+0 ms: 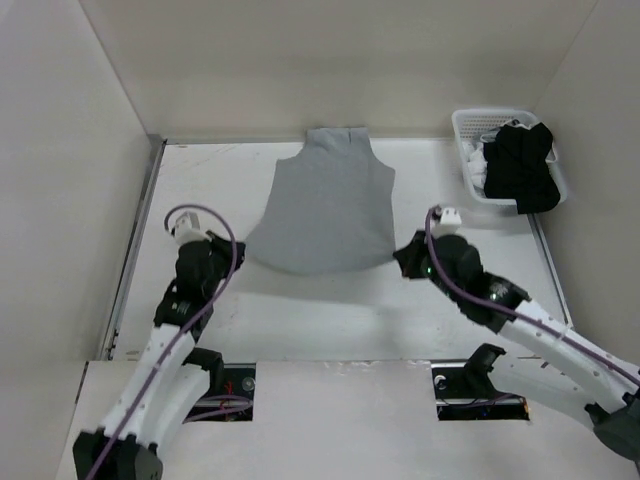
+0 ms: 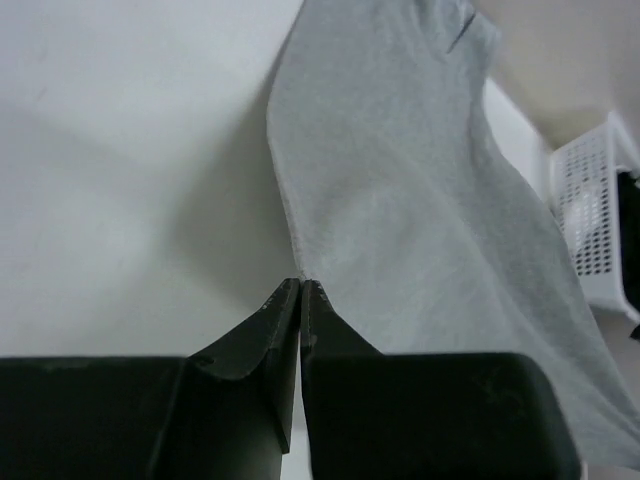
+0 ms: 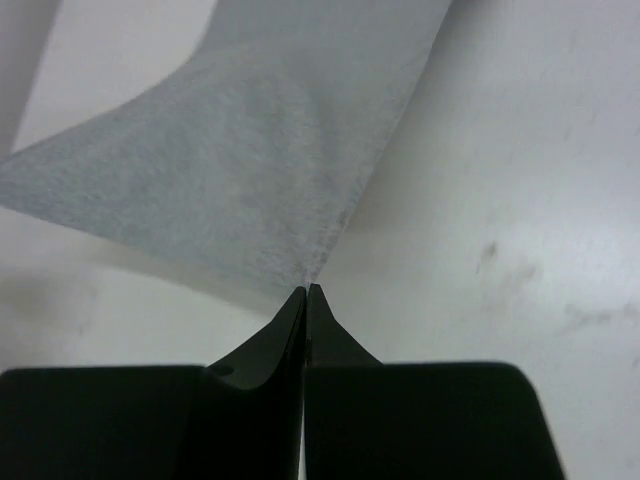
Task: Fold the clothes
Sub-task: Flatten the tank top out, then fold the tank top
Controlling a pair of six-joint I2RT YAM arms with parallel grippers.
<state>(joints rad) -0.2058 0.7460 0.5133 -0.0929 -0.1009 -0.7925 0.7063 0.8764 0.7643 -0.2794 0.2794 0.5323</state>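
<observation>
I should swing the garment's hem over the neck end (image 1: 338, 140) with my left gripper and my right gripper, because the garment reaches from its neck end to its lifted hem (image 1: 322, 272).
The clothes (image 1: 327, 200) are one plain heather-grey sleeveless garment. Its neck end rests on the table at the far side, and its hem is lifted off the table toward me, casting a shadow below. My left gripper (image 1: 243, 247) is shut on the hem's left corner; in the left wrist view the grey fabric (image 2: 420, 220) runs away from the pinched fingertips (image 2: 301, 284). My right gripper (image 1: 398, 252) is shut on the hem's right corner, with the cloth (image 3: 250, 160) stretched up and left from its tips (image 3: 306, 290).
A white basket (image 1: 468, 130) at the back right holds a black garment (image 1: 522, 165) and a white cloth (image 1: 480, 160). White walls close in the table (image 1: 200, 180) on the left, back and right.
</observation>
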